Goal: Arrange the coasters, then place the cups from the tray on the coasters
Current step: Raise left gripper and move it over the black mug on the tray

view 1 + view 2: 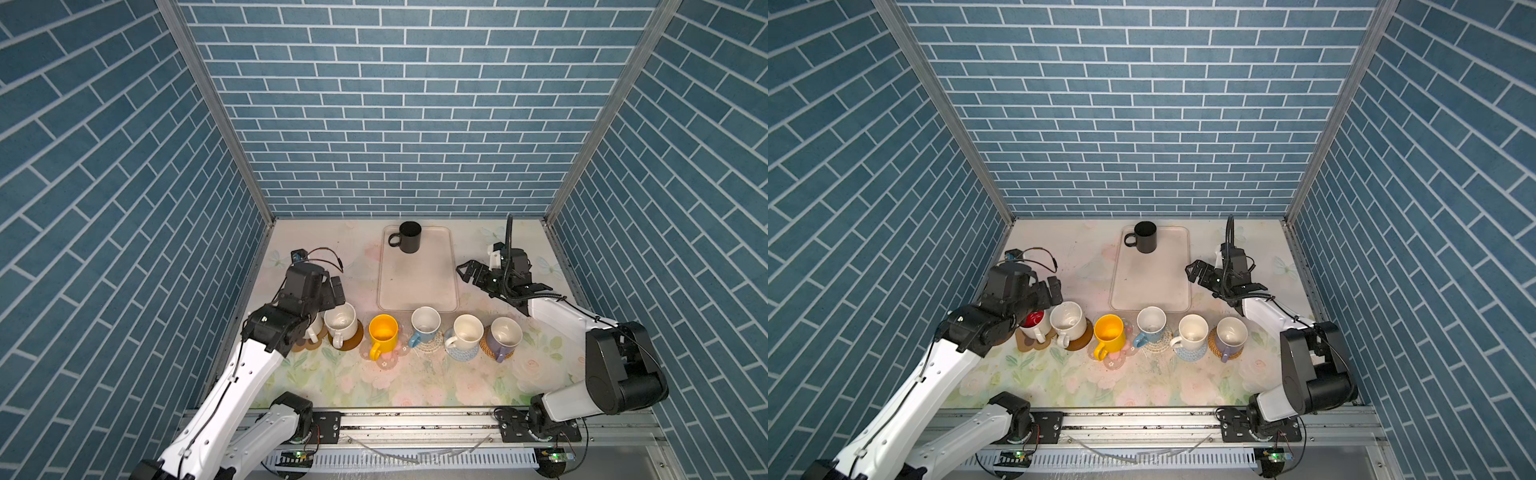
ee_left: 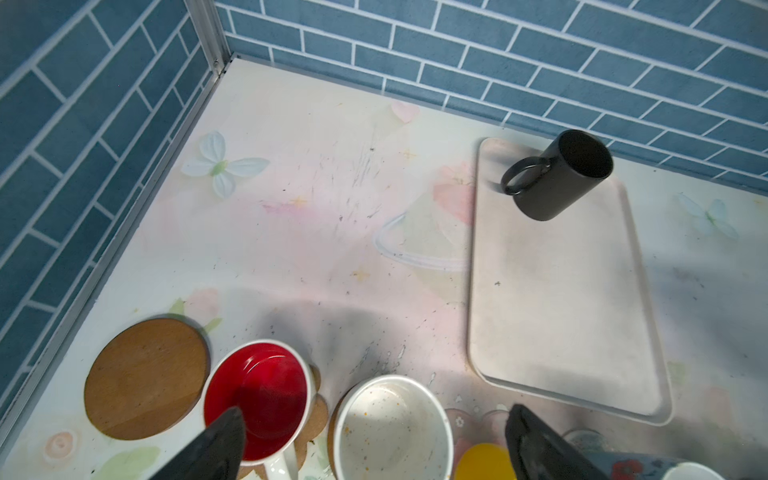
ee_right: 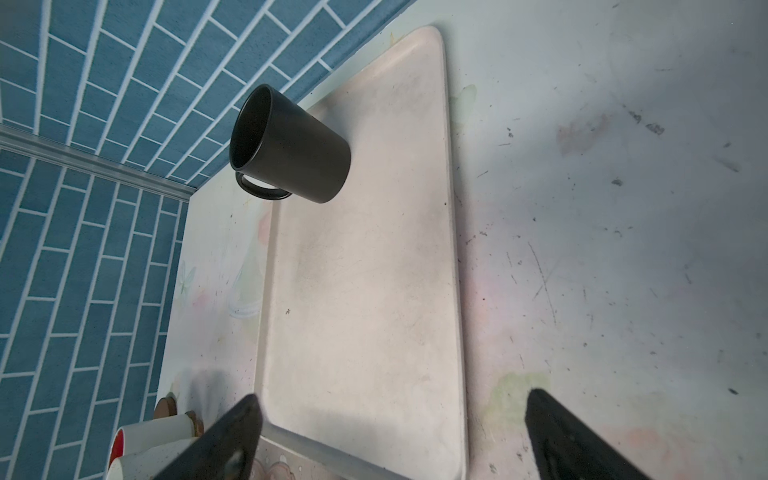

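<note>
My left gripper is facing the black cup's handle (image 1: 392,240), which points toward it with clear space around, so it should keep reaching until my open fingers are around that handle.
A black cup (image 1: 409,237) stands alone at the far end of the beige tray (image 1: 417,291). In front of the tray is a row of cups on coasters: red-inside white (image 1: 1034,322) on a brown paw (image 1: 1027,344), cream-white (image 1: 341,324) on a brown disc (image 1: 355,341), yellow (image 1: 383,332) on a pink flower (image 1: 390,358), light blue (image 1: 424,323), cream-white (image 1: 467,330) and lavender (image 1: 505,336) on woven rounds. One brown disc (image 2: 145,378) lies bare at the left end. My left gripper (image 2: 378,440) hangs open above the left cream-white cup. My right gripper (image 3: 390,432) is open over the tray's near right corner.
Blue brick walls close in the table on three sides, and the bare disc lies near the left wall. The left arm (image 1: 266,332) hides the leftmost cup in a top view. A metal rail (image 1: 415,424) runs along the front edge.
</note>
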